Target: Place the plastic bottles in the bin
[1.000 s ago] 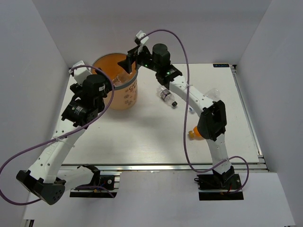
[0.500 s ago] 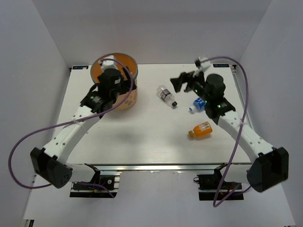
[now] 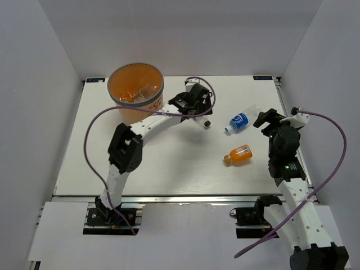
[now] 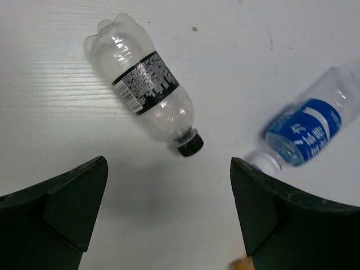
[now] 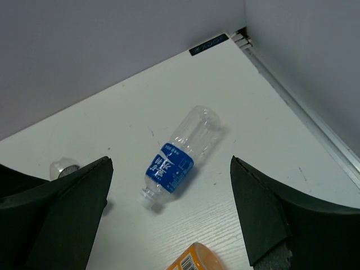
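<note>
My left gripper's fingers are open with the clear bottle aiming its black cap point(image 4: 190, 143) into their gap, so I should keep lowering until they straddle the clear shoulder between the black label point(image 4: 145, 82) and the cap.
The bin point(image 3: 147, 106), a round orange bucket, stands at the table's far left with bottles point(image 3: 139, 93) lying inside. On the table lie a clear bottle point(image 4: 144, 91) with a black cap point(image 3: 207, 122), a blue-labelled bottle point(image 3: 242, 120) point(image 5: 177, 158) point(image 4: 304, 132) and a stubby orange bottle point(image 3: 238, 154) point(image 5: 198, 259). My left gripper point(image 3: 198, 111) point(image 4: 169, 216) hovers open just above the clear bottle, nothing between its fingers. At the right, my right gripper point(image 3: 277, 118) point(image 5: 169, 216) is open and empty, facing the blue-labelled bottle from a little way off.
White walls enclose the table on three sides. A metal rail point(image 3: 295, 135) runs along the right edge, close to my right arm. A purple cable point(image 3: 90, 140) loops from the left arm above the table's left half.
My left arm has swung from the bin rightward to above the clear bottle. My right arm has drawn back toward the right edge. Both grippers have stayed open.
</note>
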`<action>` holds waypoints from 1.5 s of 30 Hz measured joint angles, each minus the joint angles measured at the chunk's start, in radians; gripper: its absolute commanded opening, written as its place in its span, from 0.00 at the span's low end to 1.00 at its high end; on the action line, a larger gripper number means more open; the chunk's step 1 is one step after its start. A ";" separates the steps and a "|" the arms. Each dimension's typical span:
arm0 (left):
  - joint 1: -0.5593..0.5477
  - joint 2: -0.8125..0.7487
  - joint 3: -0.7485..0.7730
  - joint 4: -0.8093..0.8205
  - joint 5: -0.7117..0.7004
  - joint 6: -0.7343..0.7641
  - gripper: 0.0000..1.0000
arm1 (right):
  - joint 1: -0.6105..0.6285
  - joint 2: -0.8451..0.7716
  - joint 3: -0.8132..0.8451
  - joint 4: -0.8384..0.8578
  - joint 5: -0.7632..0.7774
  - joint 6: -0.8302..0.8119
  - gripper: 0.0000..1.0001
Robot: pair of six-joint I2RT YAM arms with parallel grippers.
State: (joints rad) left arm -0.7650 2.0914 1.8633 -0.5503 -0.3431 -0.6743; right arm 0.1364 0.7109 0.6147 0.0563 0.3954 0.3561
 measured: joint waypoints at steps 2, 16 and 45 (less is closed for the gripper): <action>0.002 0.102 0.102 -0.039 -0.016 -0.035 0.98 | -0.002 -0.024 -0.006 0.002 0.027 -0.001 0.89; 0.013 0.425 0.334 -0.120 -0.101 -0.189 0.91 | -0.008 -0.021 -0.042 -0.002 0.073 -0.026 0.89; 0.025 -0.328 0.129 0.106 -0.069 0.360 0.55 | -0.011 0.090 -0.024 -0.036 -0.029 -0.042 0.89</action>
State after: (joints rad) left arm -0.7403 1.7638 1.9923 -0.4442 -0.4126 -0.3145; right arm 0.1253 0.8009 0.5907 0.0200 0.3660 0.3145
